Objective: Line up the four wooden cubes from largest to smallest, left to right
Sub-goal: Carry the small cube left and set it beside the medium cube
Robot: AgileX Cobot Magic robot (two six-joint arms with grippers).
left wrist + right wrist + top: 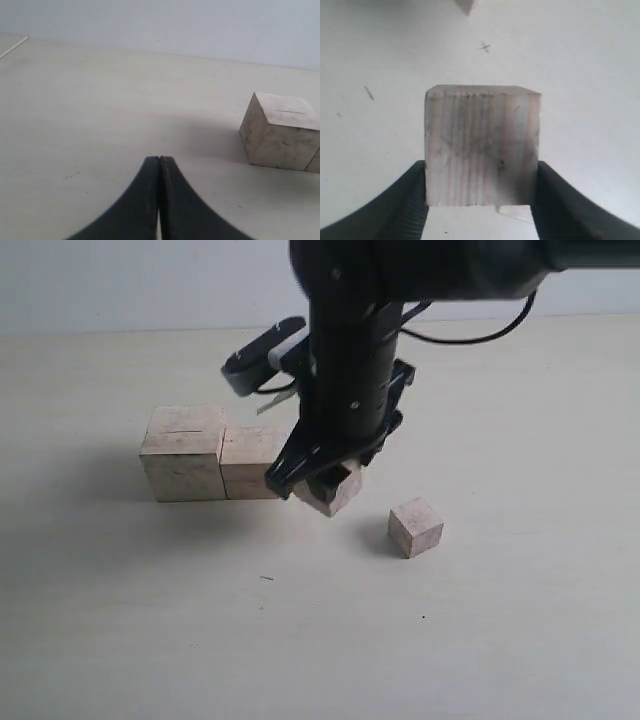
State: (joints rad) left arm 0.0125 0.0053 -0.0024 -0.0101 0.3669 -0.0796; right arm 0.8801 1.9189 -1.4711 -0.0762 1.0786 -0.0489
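My right gripper needs to turn the third cube point(345, 492) square, because the cube hangs crooked to the row in it. The gripper should then bring the cube against the second-largest cube point(254, 478) before it opens.
In the exterior view the largest wooden cube point(183, 452) sits on the table at the left, with the second-largest cube point(250, 462) touching its right side. My right gripper point(325, 480) is shut on the third cube point(335, 492), which is tilted and held just right of that pair, close to the tabletop. The right wrist view shows this cube point(481, 145) clamped between both fingers of the gripper point(481, 167). The smallest cube point(415, 526) stands alone farther right. My left gripper point(160, 159) is shut and empty, low over the table, with the largest cube point(280, 132) ahead of it.
The pale tabletop point(300, 640) runs out on all sides, and a wall stands behind it. The right arm's black body point(350, 360) hangs over the middle of the row. A corner of another cube point(466, 5) shows at the edge of the right wrist view.
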